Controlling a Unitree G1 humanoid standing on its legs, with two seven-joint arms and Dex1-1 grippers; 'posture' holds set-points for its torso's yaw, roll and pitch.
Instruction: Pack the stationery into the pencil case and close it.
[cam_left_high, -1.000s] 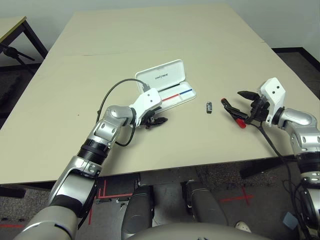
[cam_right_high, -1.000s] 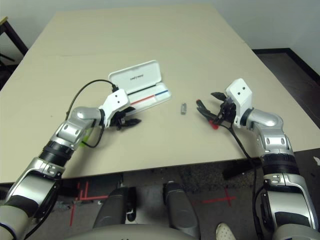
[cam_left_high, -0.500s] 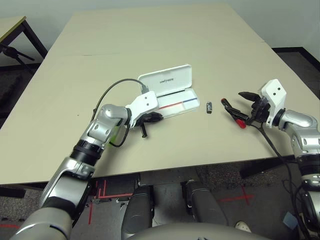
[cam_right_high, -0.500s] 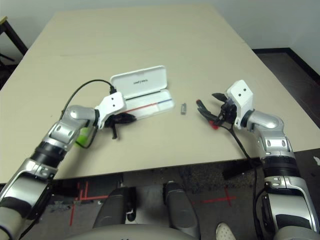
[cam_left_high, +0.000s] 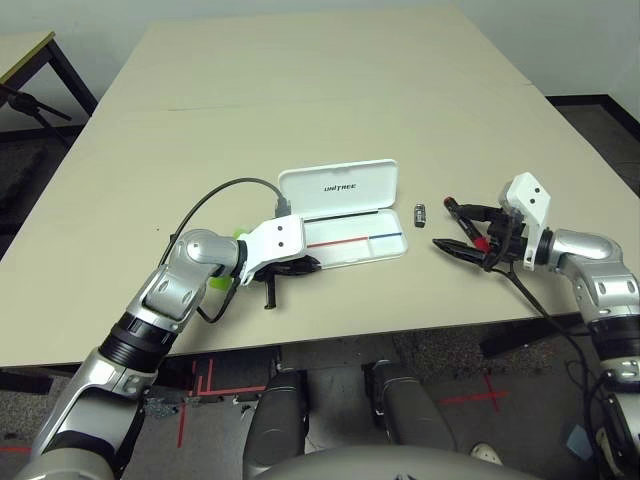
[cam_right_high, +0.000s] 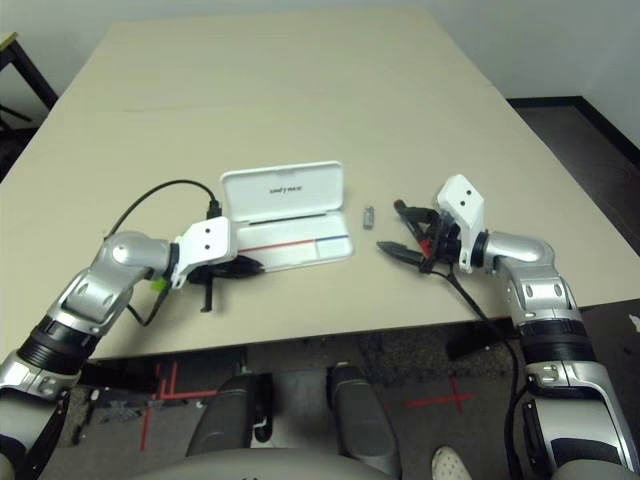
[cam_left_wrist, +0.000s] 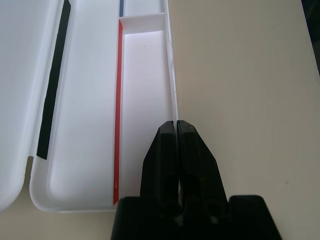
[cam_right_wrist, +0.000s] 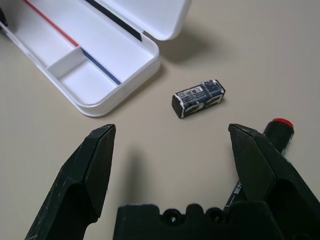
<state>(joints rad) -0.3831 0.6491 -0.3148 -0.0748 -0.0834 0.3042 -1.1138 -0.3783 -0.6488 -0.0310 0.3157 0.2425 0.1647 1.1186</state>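
Next, I move my right gripper outward and turn it so that its fingers go on both sides of the marker's body (cam_right_wrist: 234, 194) before it closes, because the red marker (cam_right_wrist: 279, 134) lies under one of its fingers.
The white pencil case (cam_left_high: 340, 190) lies open at mid-table, lid back, its tray (cam_left_wrist: 142, 90) showing a red-and-blue stripe. My left gripper (cam_left_wrist: 176, 125) is shut on the tray's thin near wall at its left end. A lime-green stick (cam_left_high: 219, 282) peeks out from behind my left forearm. The small dark block (cam_right_wrist: 198, 98) lies on the table just right of the case. My right gripper (cam_right_wrist: 171, 132) hovers open, low over the table, just short of the block. The red marker (cam_right_wrist: 278, 131) lies beside and partly under one of its fingers.
The tan table (cam_left_high: 300, 90) stretches far behind the case. Its front edge runs just near of both grippers. A black cable (cam_left_high: 215, 200) loops off my left wrist over the table.
My left gripper closed on the tray's wall and dragged the case nearer and to the right. My right gripper swung left toward the block, still open.
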